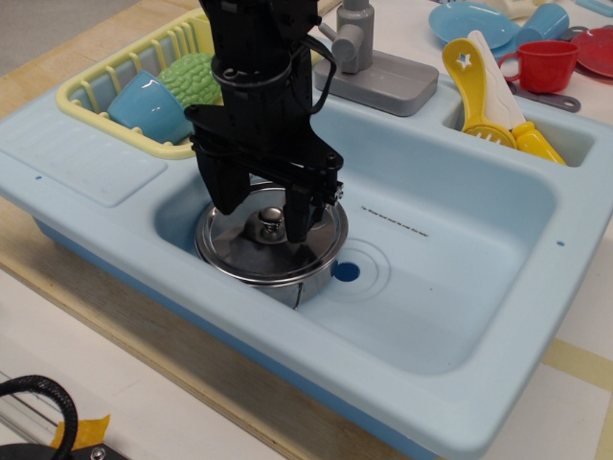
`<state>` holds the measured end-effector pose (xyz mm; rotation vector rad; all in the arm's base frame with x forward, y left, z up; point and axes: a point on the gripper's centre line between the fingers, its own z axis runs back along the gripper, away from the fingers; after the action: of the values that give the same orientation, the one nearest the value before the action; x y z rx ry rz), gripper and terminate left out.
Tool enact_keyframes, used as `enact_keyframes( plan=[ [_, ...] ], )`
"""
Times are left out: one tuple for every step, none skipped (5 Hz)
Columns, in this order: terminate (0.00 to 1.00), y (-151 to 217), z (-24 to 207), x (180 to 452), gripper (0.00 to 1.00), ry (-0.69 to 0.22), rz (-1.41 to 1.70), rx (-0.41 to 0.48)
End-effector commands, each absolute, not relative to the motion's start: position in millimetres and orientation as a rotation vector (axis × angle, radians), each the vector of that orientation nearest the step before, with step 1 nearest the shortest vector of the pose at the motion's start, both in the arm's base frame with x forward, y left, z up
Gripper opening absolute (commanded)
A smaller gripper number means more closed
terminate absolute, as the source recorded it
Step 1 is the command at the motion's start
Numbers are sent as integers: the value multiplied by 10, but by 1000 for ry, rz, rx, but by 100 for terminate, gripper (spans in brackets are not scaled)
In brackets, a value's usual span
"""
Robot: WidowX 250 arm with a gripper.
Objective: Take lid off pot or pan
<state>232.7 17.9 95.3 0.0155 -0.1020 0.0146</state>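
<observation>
I expect the steel lid (pixel 251 251) to come off and leave the pot behind when I lift it, because the round rim (pixel 272 282) just sits on the pot.
The shiny steel lid (pixel 239 257) rests on the small steel pot (pixel 287 286) at the left of the light blue sink basin (pixel 460 249). Its small round knob (pixel 269 227) shows between my fingers. My black gripper (pixel 265 218) is open and reaches straight down over the lid. One finger (pixel 230 196) stands left of the knob and the other finger (pixel 301 218) right of it, tips close to the lid's surface. The jaws do not touch the knob. The far part of the lid is hidden behind the gripper.
A yellow dish rack (pixel 105 81) at the back left holds a blue cup (pixel 148 105) and a green object (pixel 192 79). A grey faucet (pixel 359 57) stands behind. Yellow utensils (pixel 488 86) lie in the right compartment. A red cup (pixel 546 65) and blue plate (pixel 469 21) sit beyond.
</observation>
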Motion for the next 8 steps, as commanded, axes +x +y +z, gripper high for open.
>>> enact_keyframes(
  plan=[
    [0, 302, 946, 2298, 0, -119, 21, 15],
    [0, 322, 928, 2295, 0, -95, 23, 17],
    [0, 325, 917, 2307, 0, -86, 24, 17],
    [0, 318, 905, 2321, 0, -83, 24, 14],
    [0, 284, 1030, 2317, 0, -81, 30, 38],
    [0, 197, 1318, 2324, 0, -138, 21, 78],
    [0, 99, 1545, 2350, 0, -213, -3, 73],
    [0, 19, 1578, 2413, 0, -170, -28, 38]
  ],
)
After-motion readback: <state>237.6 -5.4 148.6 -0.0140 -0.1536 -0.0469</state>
